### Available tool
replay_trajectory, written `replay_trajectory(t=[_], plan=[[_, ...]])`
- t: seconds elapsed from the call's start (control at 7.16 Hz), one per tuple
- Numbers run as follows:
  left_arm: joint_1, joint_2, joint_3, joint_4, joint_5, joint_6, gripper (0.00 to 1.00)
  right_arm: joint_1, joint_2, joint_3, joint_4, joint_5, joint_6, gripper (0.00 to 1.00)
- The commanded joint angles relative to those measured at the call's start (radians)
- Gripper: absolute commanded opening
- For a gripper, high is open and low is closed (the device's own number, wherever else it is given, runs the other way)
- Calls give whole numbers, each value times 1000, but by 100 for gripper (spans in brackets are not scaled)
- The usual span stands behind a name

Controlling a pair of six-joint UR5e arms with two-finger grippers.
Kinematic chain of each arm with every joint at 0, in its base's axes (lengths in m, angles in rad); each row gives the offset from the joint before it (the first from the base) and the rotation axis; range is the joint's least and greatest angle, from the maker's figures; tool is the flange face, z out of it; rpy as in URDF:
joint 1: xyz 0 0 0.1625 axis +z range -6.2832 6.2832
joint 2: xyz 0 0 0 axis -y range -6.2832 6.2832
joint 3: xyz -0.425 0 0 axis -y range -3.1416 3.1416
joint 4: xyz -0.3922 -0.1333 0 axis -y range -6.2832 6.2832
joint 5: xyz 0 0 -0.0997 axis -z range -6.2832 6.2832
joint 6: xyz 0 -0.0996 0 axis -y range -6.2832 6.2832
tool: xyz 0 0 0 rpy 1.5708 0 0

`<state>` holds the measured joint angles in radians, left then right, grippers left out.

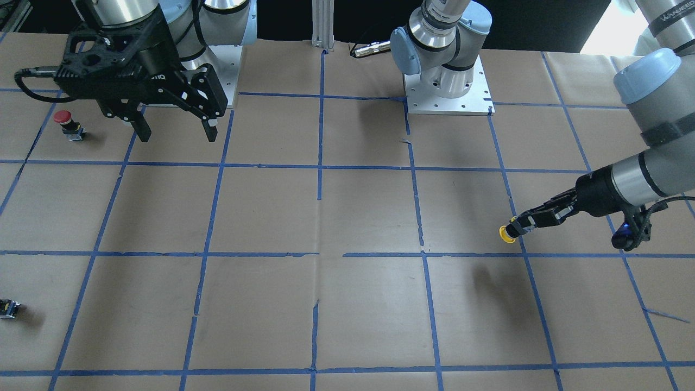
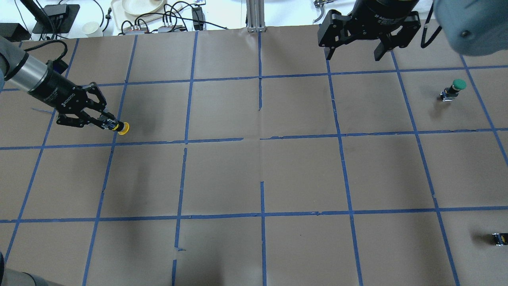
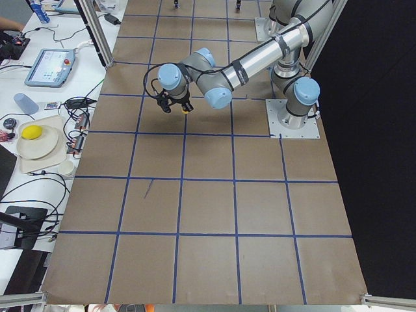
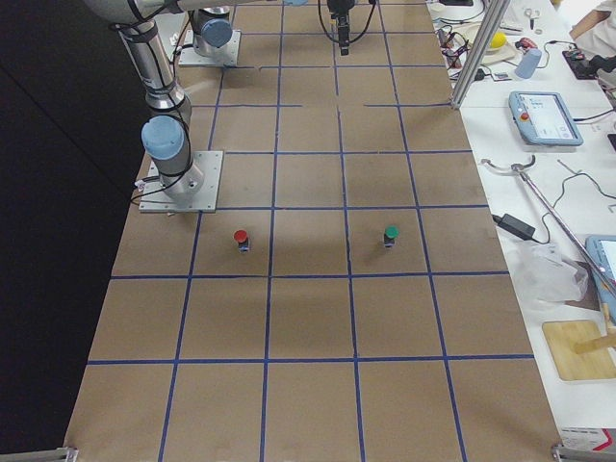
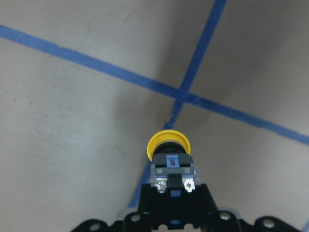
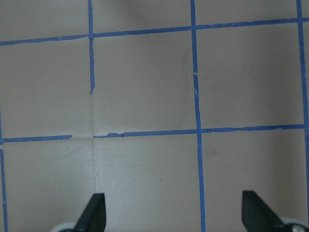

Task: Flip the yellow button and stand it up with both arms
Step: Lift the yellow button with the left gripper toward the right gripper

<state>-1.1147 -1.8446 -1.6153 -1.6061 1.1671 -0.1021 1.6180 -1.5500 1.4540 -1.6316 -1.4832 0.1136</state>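
The robot's right gripper should first take the yellow button by its yellow cap, because the left gripper covers the body that the button must stand on.
The yellow button (image 1: 507, 233) is held off the table in my left gripper (image 1: 519, 227), which is shut on its black and grey body. The button hangs mostly upside down, cap pointing away from the fingers. The overhead view shows the yellow button (image 2: 124, 128) and left gripper (image 2: 112, 125) at the left, over a blue tape crossing. The left wrist view shows its yellow cap (image 5: 168, 143) ahead of the screw terminals. My right gripper (image 1: 176, 133) is open and empty, raised near its base, far from the button; it also shows overhead (image 2: 353, 55).
A red-capped button (image 1: 63, 117) stands near the right gripper. A green-capped button (image 2: 456, 86) stands at the overhead view's right. Brown paper with blue tape grid (image 1: 320, 165) covers the table.
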Motion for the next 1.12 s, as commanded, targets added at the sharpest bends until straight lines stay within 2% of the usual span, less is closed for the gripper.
replay_trajectory(t=[0.0,0.14,0.28,0.42,0.56,0.7,0.84,0.98], plan=[[-53,10,61,-202,-312,-108,2,-134,-19,2,111,192,-6,100],[-91,22,60,-268,-490,-129,2,-209,-25,2,178,296,-9,100],[-143,34,60,-300,-612,-175,2,-286,-24,5,256,464,-12,100],[-189,42,57,-307,-709,-220,2,-332,-19,17,278,617,-12,100],[-230,47,37,-328,-830,-232,2,-336,-25,54,280,729,-8,100],[-256,45,34,-336,-898,-263,2,-336,-27,98,282,924,3,100],[-284,47,28,-348,-982,-290,2,-334,-28,135,285,1058,4,100],[-315,54,26,-348,-1056,-330,2,-326,-35,158,285,1140,6,100]])
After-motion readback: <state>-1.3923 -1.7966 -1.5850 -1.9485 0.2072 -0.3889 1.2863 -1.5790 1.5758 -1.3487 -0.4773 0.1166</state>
